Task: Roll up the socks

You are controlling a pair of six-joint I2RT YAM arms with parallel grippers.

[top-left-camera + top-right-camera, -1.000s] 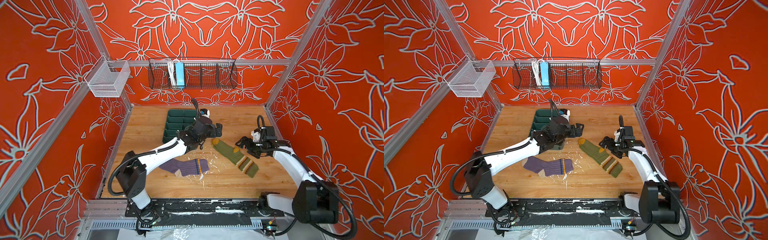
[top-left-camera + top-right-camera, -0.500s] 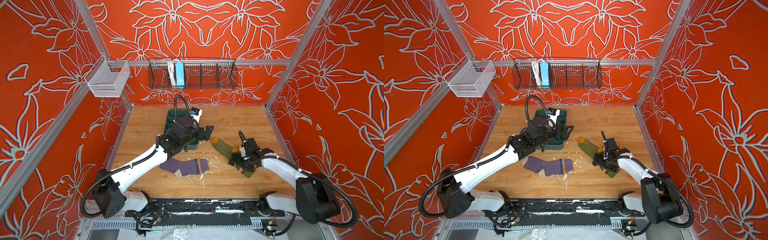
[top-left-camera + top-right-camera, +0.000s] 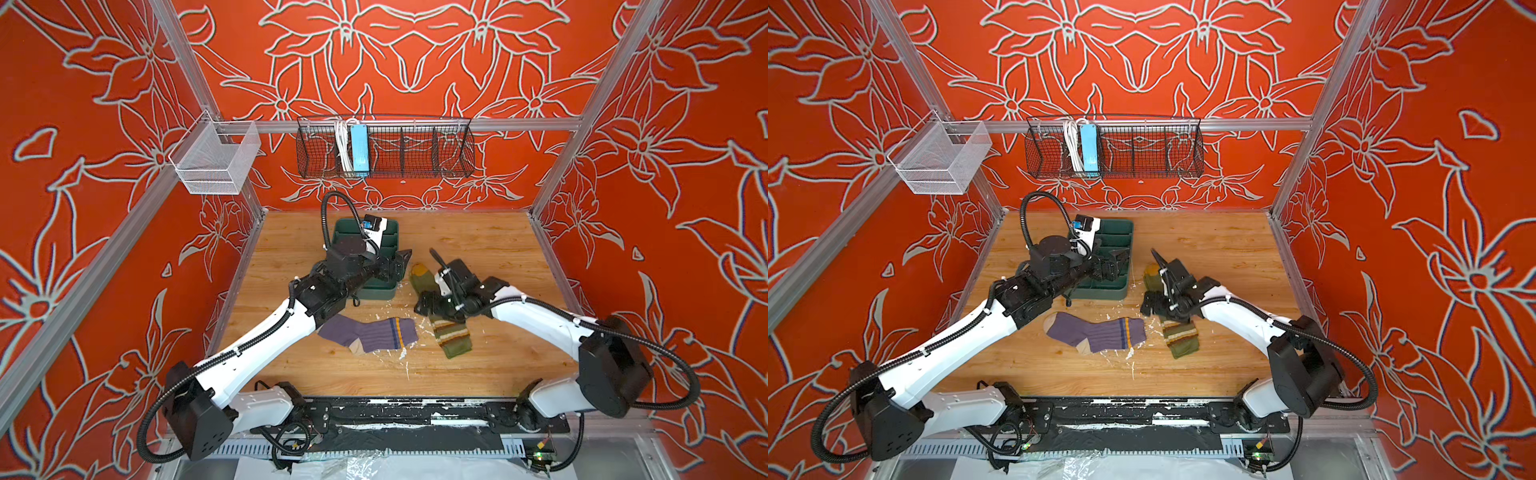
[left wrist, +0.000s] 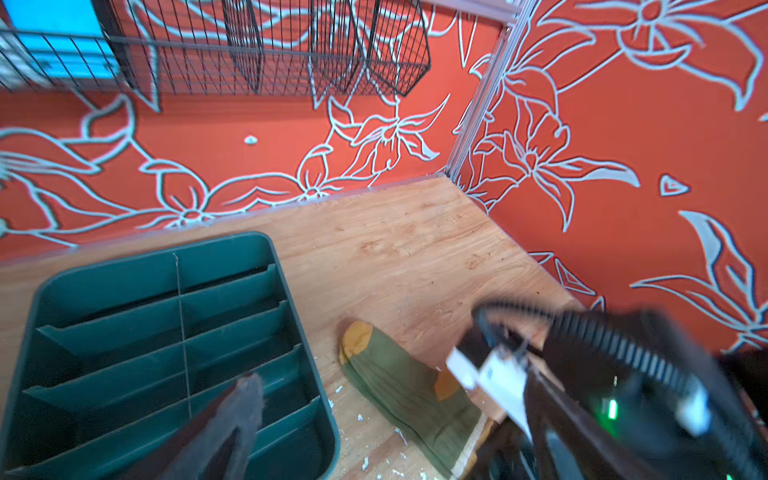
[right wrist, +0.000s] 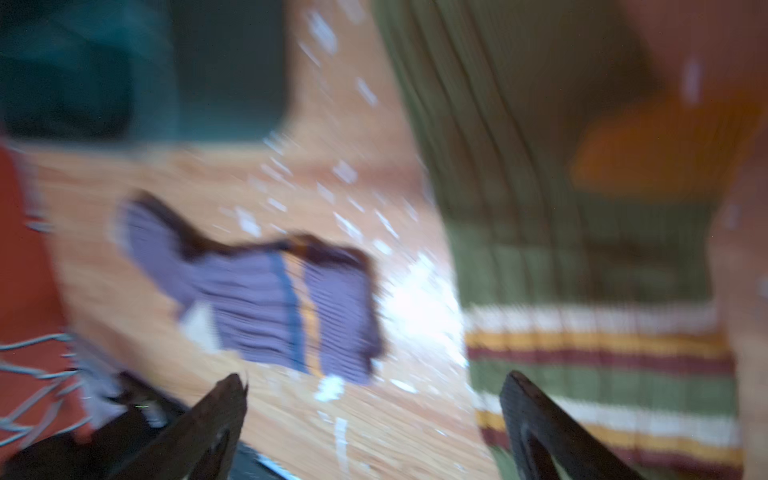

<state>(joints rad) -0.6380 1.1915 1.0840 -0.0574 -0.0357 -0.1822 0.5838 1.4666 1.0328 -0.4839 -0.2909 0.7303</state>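
The robot's right gripper is covering the olive sock's middle (image 5: 552, 240), so it should move away first. The left gripper should then come around to the front and grab the cuff end (image 3: 457, 347).
Two socks lie flat on the wooden floor in both top views. The purple sock (image 3: 368, 334) (image 3: 1096, 332) (image 5: 270, 303) is at the front middle. Just right of it is the olive sock (image 3: 451, 338) (image 3: 1179, 340) (image 4: 399, 386) (image 5: 561, 249), mustard toe pointing to the back. My right gripper (image 3: 424, 305) (image 3: 1148, 305) (image 5: 376, 395) is low over the olive sock's middle and hides it. It is open: one finger over the striped cuff, one over bare wood. My left gripper (image 3: 397, 266) (image 3: 1117, 264) hovers open and empty at the tray's right edge. Both fingertips show.
A dark green divided tray (image 3: 376, 293) (image 3: 1100, 293) (image 4: 124, 291) sits behind the purple sock. White flecks litter the wood (image 3: 403, 355). A black wire basket (image 3: 415, 149) hangs on the back wall and a white mesh basket (image 3: 216, 162) on the left wall.
My right arm came down and leftward onto the olive sock, whose cuff end has swung left toward the purple sock. My left gripper drew back left to the tray's edge. Both stayed open.
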